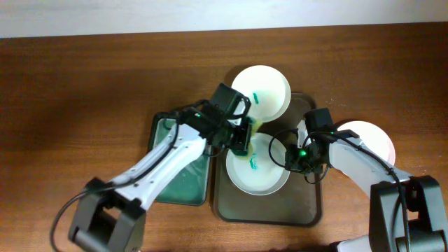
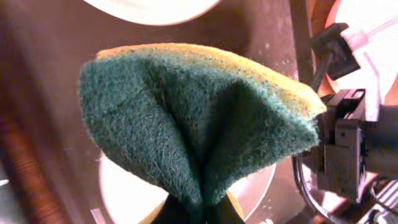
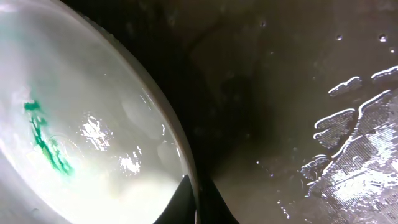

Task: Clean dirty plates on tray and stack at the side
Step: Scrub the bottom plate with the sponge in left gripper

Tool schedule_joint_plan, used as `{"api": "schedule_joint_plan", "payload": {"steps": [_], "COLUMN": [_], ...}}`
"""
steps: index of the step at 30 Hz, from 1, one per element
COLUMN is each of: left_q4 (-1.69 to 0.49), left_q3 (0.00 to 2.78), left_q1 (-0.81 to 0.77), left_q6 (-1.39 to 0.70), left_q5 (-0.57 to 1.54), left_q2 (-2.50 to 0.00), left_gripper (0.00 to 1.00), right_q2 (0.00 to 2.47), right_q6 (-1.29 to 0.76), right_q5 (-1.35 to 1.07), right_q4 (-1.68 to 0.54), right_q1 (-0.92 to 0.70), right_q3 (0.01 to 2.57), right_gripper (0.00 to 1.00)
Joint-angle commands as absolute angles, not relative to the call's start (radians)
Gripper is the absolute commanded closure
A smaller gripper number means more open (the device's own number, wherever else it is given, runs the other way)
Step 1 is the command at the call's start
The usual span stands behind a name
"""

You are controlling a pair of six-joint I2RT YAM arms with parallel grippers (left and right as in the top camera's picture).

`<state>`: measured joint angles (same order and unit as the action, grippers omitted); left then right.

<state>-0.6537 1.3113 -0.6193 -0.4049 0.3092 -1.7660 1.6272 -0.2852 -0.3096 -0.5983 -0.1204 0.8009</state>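
Observation:
Next, I wipe off the green smear (image 1: 253, 162) with my left gripper before I leave the sponge in the green tub (image 1: 185, 180), because the smear is next to the sponge on the plate in my right gripper.
A white plate (image 1: 260, 175) with a green smear lies on the dark tray (image 1: 234, 207). My right gripper (image 1: 292, 158) is shut on its right rim; in the right wrist view the fingers (image 3: 196, 202) pinch the rim of the plate (image 3: 74, 130). My left gripper (image 1: 241, 137) is shut on a yellow-green sponge (image 2: 199, 118), held just above the plate's left edge. A second smeared plate (image 1: 262, 91) rests tilted on the tray's far edge. A third white plate (image 1: 371, 138) lies on the table right of the tray.
A green rectangular tub (image 1: 183, 183) stands on the table left of the tray, under my left arm. Water drops lie on the tray floor (image 3: 348, 124). The wooden table (image 1: 84, 105) runs around everything.

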Motion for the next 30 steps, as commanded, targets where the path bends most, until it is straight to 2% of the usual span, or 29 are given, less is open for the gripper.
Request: {"api": "schedule_joint_plan", "payload": {"steps": [1, 6, 8, 10, 12, 14, 16, 19, 22, 26, 30], "left_q4": [-0.591, -0.464, -0.464, -0.54, -0.725, -0.89, -0.95, -0.926, -0.787, -0.797, -0.936], "left_q3": [1.328, 1.329, 1.329, 1.376, 1.471, 1.573, 1.603, 1.603, 1.602, 1.638, 1.647], "left_q1": [-0.648, -0.694, -0.684, -0.67, -0.671, -0.673, -0.674, -0.69, -0.764, -0.815, -0.796], "left_q6": [-0.46, -0.502, -0.527, -0.527, -0.527, -0.526, -0.526, -0.518, -0.411, -0.256, -0.231], "left_q5": [0.439, 0.67, 0.657, 0.491, 0.159, -0.062, -0.17, -0.081, 0.264, 0.408, 0.355], "left_q2": [-1.903, -2.131, -2.158, -2.158, -2.158, -2.158, -2.158, -2.162, -2.199, -2.206, -2.206], "left_gripper": [1.0, 1.0, 1.0, 1.0, 1.0, 1.0, 1.0, 1.0, 1.0, 1.0, 1.0], "right_q2": [1.657, 1.657, 1.657, 1.657, 1.657, 1.657, 1.657, 1.657, 1.657, 1.657, 1.657], "right_q6": [-0.321, -0.324, -0.324, -0.331, -0.331, -0.331, -0.331, -0.331, -0.331, -0.336, -0.35], "right_q5": [-0.281, -0.281, -0.283, -0.288, -0.288, -0.288, -0.288, -0.287, -0.287, -0.288, -0.288], "right_q4": [-0.594, -0.594, -0.594, -0.593, -0.595, -0.596, -0.597, -0.597, -0.596, -0.588, -0.586], "right_q1": [-0.117, -0.117, -0.117, -0.117, -0.117, -0.117, -0.117, -0.117, -0.117, -0.117, -0.117], "right_q3": [0.79, 0.79, 0.79, 0.79, 0.79, 0.79, 0.79, 0.79, 0.79, 0.79, 0.79], "right_gripper": [0.96, 0.96, 0.96, 0.96, 0.96, 0.96, 0.96, 0.96, 0.96, 0.96, 0.96]}}
